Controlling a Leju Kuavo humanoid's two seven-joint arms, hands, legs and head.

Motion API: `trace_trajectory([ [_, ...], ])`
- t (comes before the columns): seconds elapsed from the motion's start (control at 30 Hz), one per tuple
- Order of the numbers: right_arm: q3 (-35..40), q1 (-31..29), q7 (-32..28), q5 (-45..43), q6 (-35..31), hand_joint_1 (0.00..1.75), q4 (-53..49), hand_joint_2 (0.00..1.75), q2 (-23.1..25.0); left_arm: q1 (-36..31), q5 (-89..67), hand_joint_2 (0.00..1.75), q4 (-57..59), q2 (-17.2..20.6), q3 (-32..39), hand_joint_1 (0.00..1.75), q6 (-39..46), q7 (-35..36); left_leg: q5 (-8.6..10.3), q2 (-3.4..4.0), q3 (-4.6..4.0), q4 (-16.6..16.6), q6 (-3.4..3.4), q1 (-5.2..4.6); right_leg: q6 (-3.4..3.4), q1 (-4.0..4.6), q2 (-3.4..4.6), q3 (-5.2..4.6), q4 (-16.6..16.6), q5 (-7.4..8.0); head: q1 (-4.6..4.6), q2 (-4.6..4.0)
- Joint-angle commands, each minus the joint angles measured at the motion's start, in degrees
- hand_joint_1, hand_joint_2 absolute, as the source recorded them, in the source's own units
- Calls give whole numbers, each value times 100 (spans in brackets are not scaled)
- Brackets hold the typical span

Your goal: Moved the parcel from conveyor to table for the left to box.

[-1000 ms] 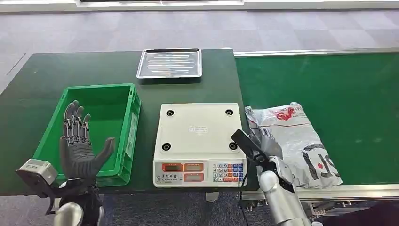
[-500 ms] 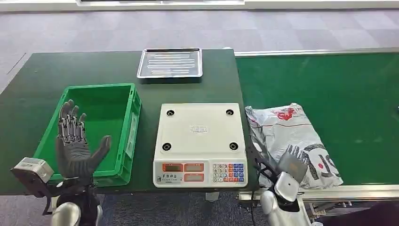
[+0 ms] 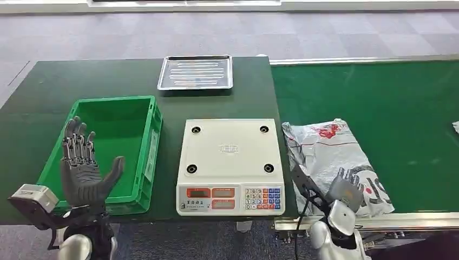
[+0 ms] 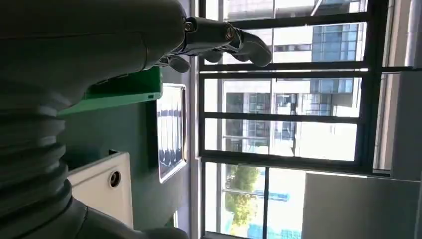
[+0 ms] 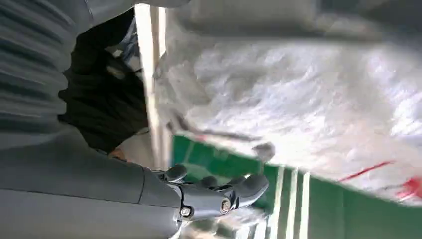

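Observation:
The parcel [image 3: 340,162] will gather at the grip and spread out at its ends when I lift it, since the grey plastic lies loose and wrinkled [image 3: 304,151].
The parcel [image 3: 331,157], a crumpled grey plastic mailer with red and black print, lies on the green conveyor belt [image 3: 389,97] just right of the scale. My right hand [image 3: 338,190] is at the parcel's near end, fingers apart, holding nothing. In the right wrist view its fingers [image 5: 219,191] are stretched out close beside the parcel [image 5: 298,99]. My left hand [image 3: 81,168] is raised at the front-left corner of the green box [image 3: 147,157], upright with its palm toward the head camera and fingers spread. The box holds nothing.
A white weighing scale [image 3: 230,157] stands between the box and the belt on the dark green table [image 3: 48,86]. A steel tray [image 3: 196,72] lies at the back. A small pale object [image 3: 456,127] shows at the belt's right edge.
My right hand has drawn back from beside the scale toward the belt's near edge and turned over the parcel's near end. My left hand has drifted slightly left and down.

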Motion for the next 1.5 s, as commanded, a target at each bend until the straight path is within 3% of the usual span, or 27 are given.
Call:
trace_trajectory([
  [0.03, 407, 53, -304, -662, 324, 0, 596, 175, 38, -42, -5, 175, -7, -3, 265, 0, -35, 29, -3, 12, 16, -10, -1, 3, -5, 5, 2, 15, -11, -1, 0, 0],
  [0.27, 828, -102, -736, -1104, 494, 0, 1094, 175, -166, -1, -27, 175, -34, 28, 238, 0, -63, 45, -9, 27, 27, -14, -2, 4, -3, 10, 16, 24, -19, -3, 0, 0],
  [0.4, 981, -288, -955, -1401, 524, 0, 1936, 175, -187, -140, -59, 175, 277, 85, 97, 0, -138, 62, -24, 50, 42, -13, -25, 8, -9, 17, 55, 27, -17, -2, 2, 0],
  [0.5, 980, -479, -1050, -1576, 476, 0, 2582, 175, -203, -226, -89, 175, 386, 118, 26, 0, -124, 35, -40, 98, 57, -22, -39, 18, -29, 17, 94, 38, -20, 4, 0, 0],
  [0.7, 999, -542, -1130, -1606, 406, 0, 2735, 175, -234, -228, -90, 175, 381, 138, 23, 0, -124, 34, -106, 199, 102, -25, -57, 62, -68, 57, 197, 65, -17, 3, 0, 0],
  [0.73, 883, -571, -982, -1700, 522, 175, 2839, 175, -210, -234, -90, 175, 379, 146, 24, 0, -124, 34, -118, 216, 125, -18, -66, 74, -81, 68, 218, 80, -11, -2, 0, 0],
  [0.8, 790, -670, -1048, -1740, 388, 175, 3181, 175, -254, -344, -51, 175, 491, 159, 68, 0, -112, 36, -108, 195, 134, -45, -82, 71, -86, 67, 186, 92, -24, 5, 0, 0],
  [0.9, 732, -642, -1047, -1690, 206, 175, 3148, 175, -219, -344, -19, 175, 513, 158, 159, 0, -91, 28, -149, 223, 182, -24, -105, 91, -86, 87, 220, 135, -4, -36, 0, 0],
  [0.97, 770, -646, -1002, -1624, 211, 175, 3055, 175, -185, -342, -17, 175, 506, 158, 185, 0, -88, 25, -109, 192, 124, -45, -93, 92, -102, 89, 178, 88, -22, -7, -2, 0],
  [1.0, 755, -584, -959, -1584, 197, 175, 2880, 175, -153, -329, -15, 175, 490, 147, 218, 0, -81, 22, -147, 202, 179, -19, -96, 90, -114, 88, 202, 126, 5, -52, -2, 0],
  [1.07, 744, -497, -935, -1543, 198, 175, 2646, 175, -132, -286, -13, 175, 432, 143, 248, 0, -71, 19, -148, 165, 164, -10, -91, 90, -107, 90, 166, 124, 12, -80, -2, 0],
  [1.1, 738, -463, -894, -1511, 220, 175, 2552, 175, -127, -272, -11, 175, 414, 142, 265, 0, -71, 21, -167, 169, 211, -6, -93, 90, -109, 90, 170, 168, 17, -96, 0, 0],
  [1.13, 738, -463, -894, -1511, 220, 175, 2552, 175, -127, -272, -11, 175, 414, 142, 265, 0, -71, 21, -154, 154, 189, -14, -89, 88, -103, 88, 151, 153, 9, -85, -2, 0],
  [1.23, 738, -463, -894, -1511, 220, 175, 2552, 175, -127, -272, -11, 175, 414, 142, 265, 0, -71, 21, -124, 145, 257, -26, -107, 90, -114, 90, 146, 220, -4, -69, 0, 0],
  [1.3, 735, -461, -890, -1508, 231, 175, 2536, 175, -133, -282, -14, 175, 405, 149, 271, 0, -75, 28, -111, 127, 254, -45, -102, 85, -111, 86, 123, 206, -23, -62, 0, 0],
  [1.33, 735, -461, -890, -1508, 231, 175, 2536, 175, -133, -282, -14, 175, 405, 149, 271, 0, -75, 28, -133, 148, 309, -27, -110, 90, -115, 91, 156, 239, -5, -76, 0, 2],
  [1.47, 728, -453, -889, -1499, 228, 175, 2513, 175, -132, -279, -10, 175, 401, 139, 279, 0, -66, 21, -153, 134, 241, -27, -101, 84, -107, 84, 138, 212, -4, -89, 0, 0],
  [1.5, 706, -414, -907, -1484, 202, 175, 2404, 175, -117, -245, -6, 175, 359, 132, 309, 0, -49, 12, -165, 140, 262, -23, -100, 87, -108, 88, 145, 232, -4, -102, 0, 0],
])
